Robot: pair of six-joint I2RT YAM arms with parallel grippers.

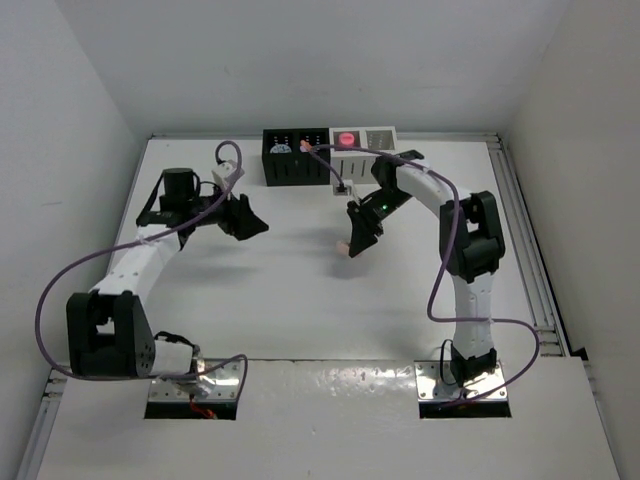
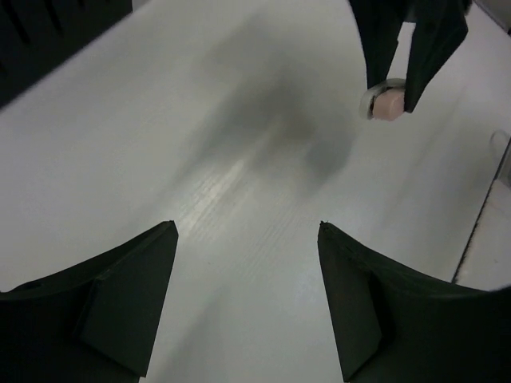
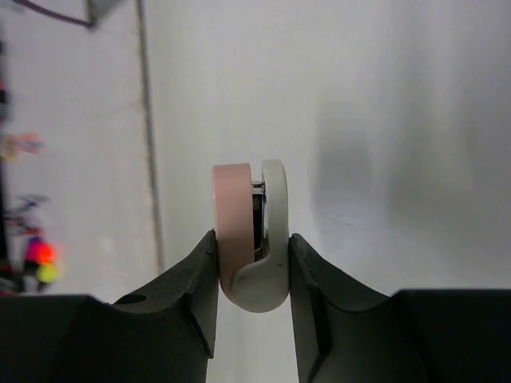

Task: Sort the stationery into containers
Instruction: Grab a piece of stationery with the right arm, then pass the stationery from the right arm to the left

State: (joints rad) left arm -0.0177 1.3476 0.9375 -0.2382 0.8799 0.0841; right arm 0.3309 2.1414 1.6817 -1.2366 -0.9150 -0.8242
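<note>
The small stapler's loose end (image 1: 342, 249) reaches out beyond my right gripper's fingers. I go on holding it until my open left gripper closes there (image 3: 234, 187).
My right gripper (image 1: 354, 238) is shut on a small white-and-pink stapler and holds it above the middle of the table; the stapler also shows in the left wrist view (image 2: 386, 102). My left gripper (image 1: 246, 217) is open and empty, left of centre, over bare table (image 2: 247, 227). The black organizer (image 1: 296, 160) and the white organizer (image 1: 366, 148) stand side by side at the back. A blue-white tape roll (image 1: 281, 148) lies in the black one. A hot-pink tube (image 1: 345, 138) stands in the white one's left compartment. My right arm's wrist camera shows in front of the organizers.
Purple cables loop from both arms; one passes over the organizers (image 1: 330, 160). The white walls close in at the back and sides. A metal rail (image 1: 525, 230) runs along the table's right edge.
</note>
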